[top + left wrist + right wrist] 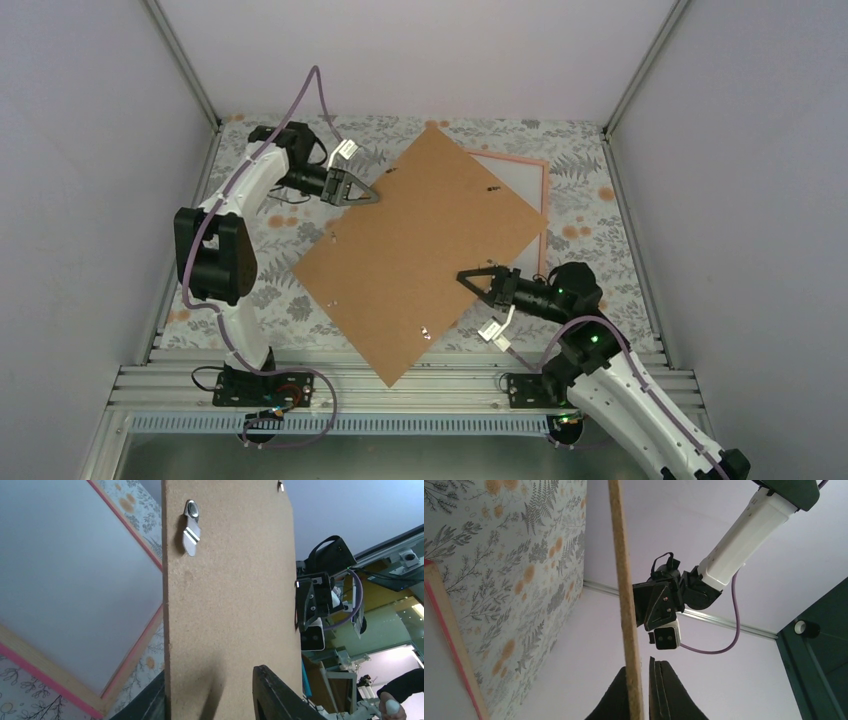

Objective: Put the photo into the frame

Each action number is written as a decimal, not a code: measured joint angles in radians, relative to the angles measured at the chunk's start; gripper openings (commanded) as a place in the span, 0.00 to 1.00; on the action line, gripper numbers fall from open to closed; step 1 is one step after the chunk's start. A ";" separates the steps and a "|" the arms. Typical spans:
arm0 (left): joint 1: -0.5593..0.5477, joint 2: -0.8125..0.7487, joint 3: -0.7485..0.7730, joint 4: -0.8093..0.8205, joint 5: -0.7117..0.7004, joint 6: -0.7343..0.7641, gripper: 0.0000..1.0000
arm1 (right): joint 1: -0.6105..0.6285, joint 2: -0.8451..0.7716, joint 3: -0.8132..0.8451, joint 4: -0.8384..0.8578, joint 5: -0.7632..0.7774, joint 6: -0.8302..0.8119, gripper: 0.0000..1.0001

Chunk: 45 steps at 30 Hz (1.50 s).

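Note:
The board [420,255] is hanging crooked above the pink frame, so next my left gripper turns it straighter and to the side while my right gripper pushes the frame closer [545,185].
The brown backing board [420,250] is held tilted above the table, over most of the pink frame [546,195] at the back right. Inside the frame I see only a plain white surface [515,180]; no cat picture shows, so I cannot tell if this is the photo's back. My left gripper [372,197] is closing on the board's far-left edge [225,605], one finger at each face. My right gripper [468,277] straddles the board's right edge [624,580]; one finger touches it and a thin gap shows at the other finger [659,690].
The flowered table cover [270,250] lies under everything. Metal turn clips [191,532] stick out of the board. The frame's pink edge also shows in the left wrist view [142,635] and the right wrist view [451,635]. Side walls and aluminium rails [400,385] close in the space.

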 measured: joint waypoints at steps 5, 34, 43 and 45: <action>0.005 0.000 0.003 0.005 0.016 -0.002 0.34 | 0.000 0.021 -0.003 0.034 0.016 -0.001 0.11; 0.266 -0.173 -0.065 0.565 -0.084 -0.565 0.02 | -0.006 0.029 0.025 -0.178 0.338 0.397 1.00; 0.271 -0.245 -0.222 1.062 -0.124 -1.023 0.02 | -0.158 0.570 0.527 -0.327 0.433 1.142 1.00; 0.271 -0.245 -0.253 1.123 -0.133 -1.081 0.02 | -0.255 0.638 0.581 -0.360 0.388 1.279 1.00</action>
